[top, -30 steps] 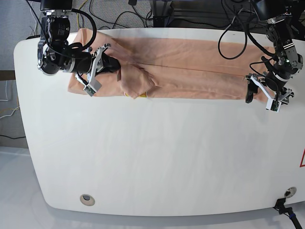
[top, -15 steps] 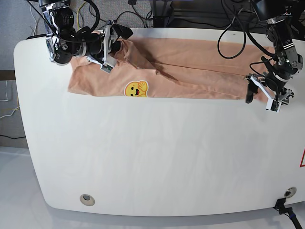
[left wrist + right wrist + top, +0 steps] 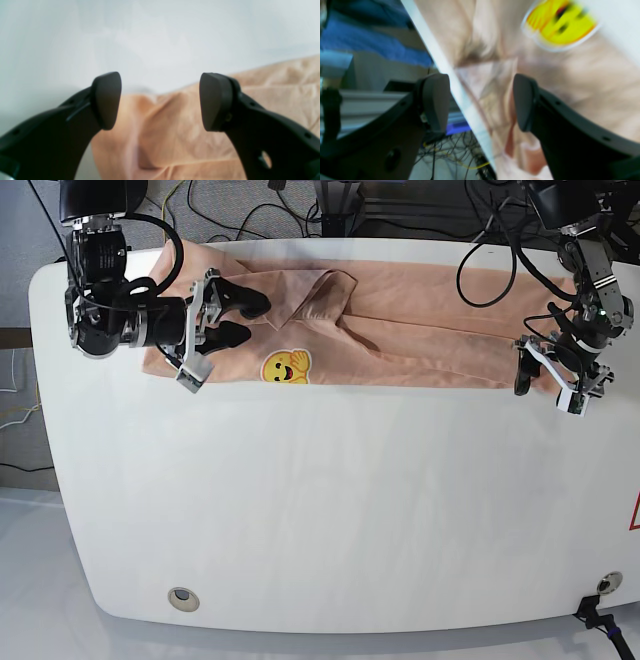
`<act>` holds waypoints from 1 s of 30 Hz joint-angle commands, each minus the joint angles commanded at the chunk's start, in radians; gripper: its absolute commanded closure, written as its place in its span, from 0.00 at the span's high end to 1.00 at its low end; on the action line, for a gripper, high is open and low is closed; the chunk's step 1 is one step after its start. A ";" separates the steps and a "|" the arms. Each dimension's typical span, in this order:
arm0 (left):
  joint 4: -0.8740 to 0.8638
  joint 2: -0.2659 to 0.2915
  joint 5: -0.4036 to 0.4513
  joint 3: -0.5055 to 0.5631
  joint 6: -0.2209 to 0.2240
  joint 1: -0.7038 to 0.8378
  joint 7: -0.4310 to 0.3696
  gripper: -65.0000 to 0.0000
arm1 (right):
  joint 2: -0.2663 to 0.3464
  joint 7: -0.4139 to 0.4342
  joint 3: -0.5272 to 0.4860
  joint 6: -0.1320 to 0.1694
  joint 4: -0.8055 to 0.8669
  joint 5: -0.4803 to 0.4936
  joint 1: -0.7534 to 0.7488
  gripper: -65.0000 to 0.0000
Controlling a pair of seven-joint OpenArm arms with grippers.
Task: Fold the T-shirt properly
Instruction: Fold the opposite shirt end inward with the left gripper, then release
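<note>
My left gripper should close, press on the T-shirt's plain end (image 3: 510, 345) and, together with my right gripper, push it outward before folding, because the T-shirt lies along the table edge (image 3: 410, 250) nearest my base.
The peach-pink T-shirt (image 3: 400, 330) lies as a long band along the far edge of the white table (image 3: 330, 510). Its yellow smiley print (image 3: 286, 367) faces up near the left end, and a bunched fold (image 3: 330, 295) sits above it. My right gripper (image 3: 240, 316) hovers open over the shirt's left end. In the right wrist view that gripper (image 3: 481, 102) straddles the table's far edge above blurred T-shirt cloth (image 3: 582, 75) and grips nothing. My left gripper (image 3: 548, 378) stands open at the shirt's right end. In the left wrist view it (image 3: 160, 100) frames a T-shirt corner (image 3: 175, 140).
Cables and dark equipment (image 3: 400, 205) crowd the floor behind the table's far edge. A round grommet (image 3: 181, 598) sits at the front left and another (image 3: 607, 583) at the front right. A red mark (image 3: 634, 515) shows at the right rim.
The right gripper carried a flap of cloth off the smiley toward the far edge, let it go and drew back left, now open. The left arm has barely moved.
</note>
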 joint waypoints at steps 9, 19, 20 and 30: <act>0.006 0.000 -0.002 0.000 0.000 0.000 0.000 0.71 | -0.163 0.106 0.000 0.000 -0.060 -0.356 0.023 0.59; 0.252 0.002 -0.002 -0.003 -0.021 0.170 0.008 0.70 | -0.218 0.107 0.080 0.003 -0.052 -0.562 0.015 0.50; 0.270 0.002 -0.002 -0.005 -0.021 0.192 0.008 0.65 | -0.216 0.107 0.095 0.003 -0.052 -0.563 0.015 0.42; 0.284 0.068 0.000 0.000 -0.021 0.302 0.002 0.00 | -0.213 0.107 0.107 0.005 -0.058 -0.566 -0.037 0.00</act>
